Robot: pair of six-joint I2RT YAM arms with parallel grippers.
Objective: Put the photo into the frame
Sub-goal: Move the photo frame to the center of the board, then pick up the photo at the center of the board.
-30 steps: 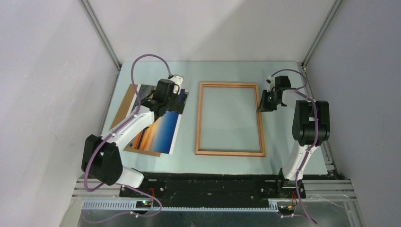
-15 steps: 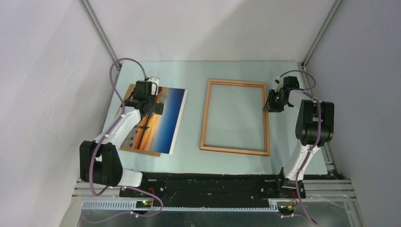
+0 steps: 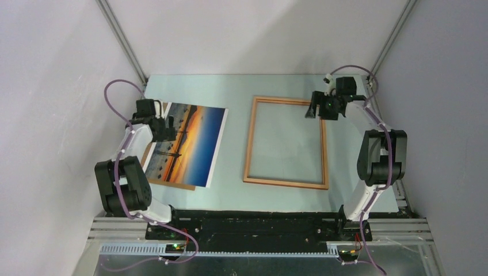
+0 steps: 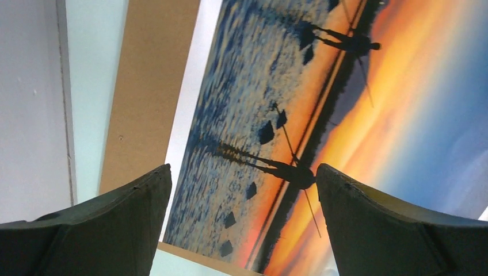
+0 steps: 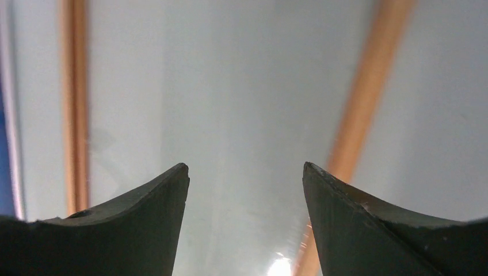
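Note:
The photo's blue-side edge sticks out past the brown backing board [image 3: 189, 187]. My right gripper should therefore keep going toward that edge [image 3: 224, 118] until its fingers can close on it.
The photo [image 3: 193, 144], a sunset print lying face up, rests on the left of the table. My left gripper [image 3: 165, 127] hovers over its left part, open and holding nothing. In the left wrist view the photo [image 4: 299, 103] fills the gap between the spread fingers of the left gripper [image 4: 241, 178]. The frame [image 3: 250, 144] lies flat at the table's middle with only table inside it. My right gripper [image 3: 315, 109] hangs above its far right corner, open and empty. In the right wrist view the right gripper [image 5: 246, 168] sits over bare table, with the frame's moulding [image 5: 362, 98] passing by the right finger.
A brown backing board [image 3: 178, 185] lies under the photo, showing along its left and near edges, and the same board [image 4: 152, 86] shows in the left wrist view. The enclosure's grey walls [image 3: 69, 86] close in on the left, right and back.
The right gripper slid the frame to the right, then opened, let go and moved to its far right corner. The left arm swung left across the photo, its gripper staying open.

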